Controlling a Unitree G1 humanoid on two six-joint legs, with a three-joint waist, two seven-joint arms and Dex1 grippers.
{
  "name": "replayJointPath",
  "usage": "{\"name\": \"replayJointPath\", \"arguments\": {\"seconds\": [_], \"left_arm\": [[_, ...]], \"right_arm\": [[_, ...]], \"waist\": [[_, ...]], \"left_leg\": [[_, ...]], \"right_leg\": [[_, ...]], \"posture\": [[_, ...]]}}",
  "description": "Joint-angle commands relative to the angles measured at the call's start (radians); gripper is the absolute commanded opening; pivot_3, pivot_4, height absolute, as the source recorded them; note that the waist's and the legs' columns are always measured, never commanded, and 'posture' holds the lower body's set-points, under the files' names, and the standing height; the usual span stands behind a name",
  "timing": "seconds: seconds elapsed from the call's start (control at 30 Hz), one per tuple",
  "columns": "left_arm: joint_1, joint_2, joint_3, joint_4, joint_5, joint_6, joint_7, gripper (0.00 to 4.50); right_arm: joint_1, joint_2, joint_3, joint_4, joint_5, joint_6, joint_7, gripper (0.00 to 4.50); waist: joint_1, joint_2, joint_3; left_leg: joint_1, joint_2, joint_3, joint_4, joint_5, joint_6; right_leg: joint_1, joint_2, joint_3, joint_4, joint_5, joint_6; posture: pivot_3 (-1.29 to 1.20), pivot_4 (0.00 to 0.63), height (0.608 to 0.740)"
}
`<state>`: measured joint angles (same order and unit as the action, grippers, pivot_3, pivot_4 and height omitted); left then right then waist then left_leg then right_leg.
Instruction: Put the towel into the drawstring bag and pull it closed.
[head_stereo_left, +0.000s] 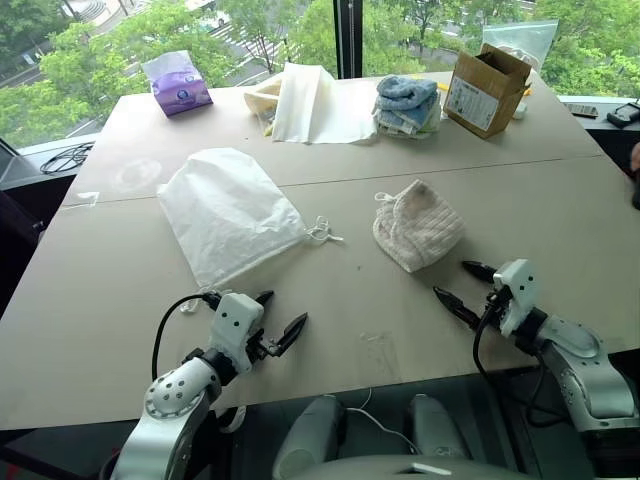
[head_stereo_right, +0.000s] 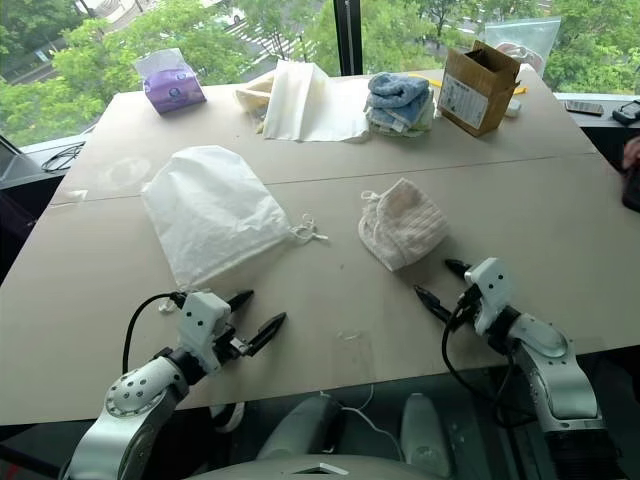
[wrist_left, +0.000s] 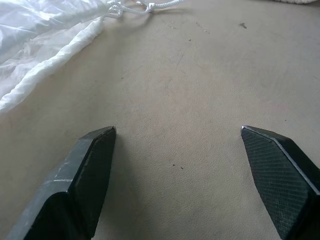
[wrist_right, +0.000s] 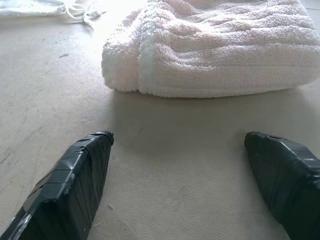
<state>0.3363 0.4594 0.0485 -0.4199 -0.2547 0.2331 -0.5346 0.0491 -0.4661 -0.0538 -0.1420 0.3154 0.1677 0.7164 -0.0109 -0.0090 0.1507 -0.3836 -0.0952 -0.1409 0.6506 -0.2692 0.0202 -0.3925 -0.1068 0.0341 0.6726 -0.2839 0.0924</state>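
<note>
Cords (head_stereo_left: 321, 232) are visible at both ends of the bag's opening, so I expect the drawstring bag (head_stereo_left: 232, 215) to gather into a round bundle when I pull them apart.
The towel (head_stereo_left: 418, 225) is a small cream-white waffle cloth, folded and lying right of the table's middle; it also shows close up in the right wrist view (wrist_right: 215, 45). The drawstring bag (head_stereo_left: 228, 212) lies flat to its left, white and thin, with its knotted cords (head_stereo_left: 322, 233) at the mouth pointing toward the towel. My left gripper (head_stereo_left: 280, 315) hovers open near the front edge, just in front of the bag. My right gripper (head_stereo_left: 464, 285) is open too, a short way in front of the towel, with nothing between its fingers.
Along the table's far side sit a purple tissue pack (head_stereo_left: 179, 83), a flat cream sheet-like cloth (head_stereo_left: 310, 103), a blue-and-white pile of cloths (head_stereo_left: 408, 104) and an open cardboard box (head_stereo_left: 486, 90). Cables (head_stereo_left: 66, 156) lie off the table's left edge.
</note>
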Motion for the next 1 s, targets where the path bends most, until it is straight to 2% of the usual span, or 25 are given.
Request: {"name": "replayJointPath", "arguments": {"seconds": [0.03, 0.53, 0.73, 0.8, 0.9, 1.0], "left_arm": [[0.020, -0.007, -0.018, 0.014, -0.008, 0.002, -0.019, 4.13], [0.011, -0.035, -0.019, 0.057, -0.002, -0.033, -0.014, 4.13], [-0.011, -0.050, -0.008, 0.077, 0.040, -0.117, 0.014, 4.13], [-0.029, -0.059, 0.004, 0.085, 0.073, -0.168, 0.042, 4.13], [-0.067, -0.026, 0.012, 0.102, 0.226, -0.321, 0.105, 4.13], [-0.105, 0.001, 0.024, 0.126, 0.359, -0.393, 0.188, 4.13]], "right_arm": [[0.004, -0.015, -0.018, -0.036, 0.015, -0.014, 0.019, 4.50], [-0.019, -0.022, -0.015, -0.025, 0.017, -0.021, 0.039, 4.50], [-0.006, -0.023, -0.014, -0.045, 0.024, -0.016, 0.045, 4.50], [0.004, -0.032, -0.006, -0.075, 0.054, 0.007, 0.077, 4.50], [0.023, -0.052, 0.028, -0.170, 0.127, 0.091, 0.130, 4.50], [0.023, -0.060, 0.051, -0.235, 0.168, 0.152, 0.141, 4.50]], "waist": [[0.000, 0.000, 0.000], [0.001, 0.000, 0.000], [0.004, 0.000, 0.000], [0.005, 0.000, 0.000], [0.008, 0.000, 0.000], [0.008, 0.000, 0.000]], "left_leg": [[0.000, 0.000, 0.000, 0.000, 0.000, 0.000], [0.000, 0.000, 0.000, 0.000, 0.000, 0.000], [0.000, 0.000, 0.000, 0.000, 0.000, 0.000], [0.000, 0.000, 0.000, 0.000, 0.000, 0.000], [0.000, 0.000, -0.001, 0.000, 0.000, 0.000], [0.000, 0.001, -0.002, 0.000, 0.000, 0.000]], "right_leg": [[0.000, 0.000, 0.000, 0.000, 0.000, 0.000], [0.001, 0.000, 0.000, 0.000, 0.000, 0.000], [0.001, 0.000, -0.001, 0.000, 0.000, 0.000], [0.001, 0.000, -0.001, 0.000, 0.000, 0.000], [0.001, 0.000, -0.002, 0.000, 0.000, 0.000], [0.001, 0.000, -0.002, -0.001, 0.000, 0.000]], "posture": [[0.00, 0.150, 0.740], [0.00, 0.150, 0.740], [0.00, 0.150, 0.740], [0.00, 0.150, 0.740], [0.00, 0.150, 0.740], [0.00, 0.150, 0.740]]}}
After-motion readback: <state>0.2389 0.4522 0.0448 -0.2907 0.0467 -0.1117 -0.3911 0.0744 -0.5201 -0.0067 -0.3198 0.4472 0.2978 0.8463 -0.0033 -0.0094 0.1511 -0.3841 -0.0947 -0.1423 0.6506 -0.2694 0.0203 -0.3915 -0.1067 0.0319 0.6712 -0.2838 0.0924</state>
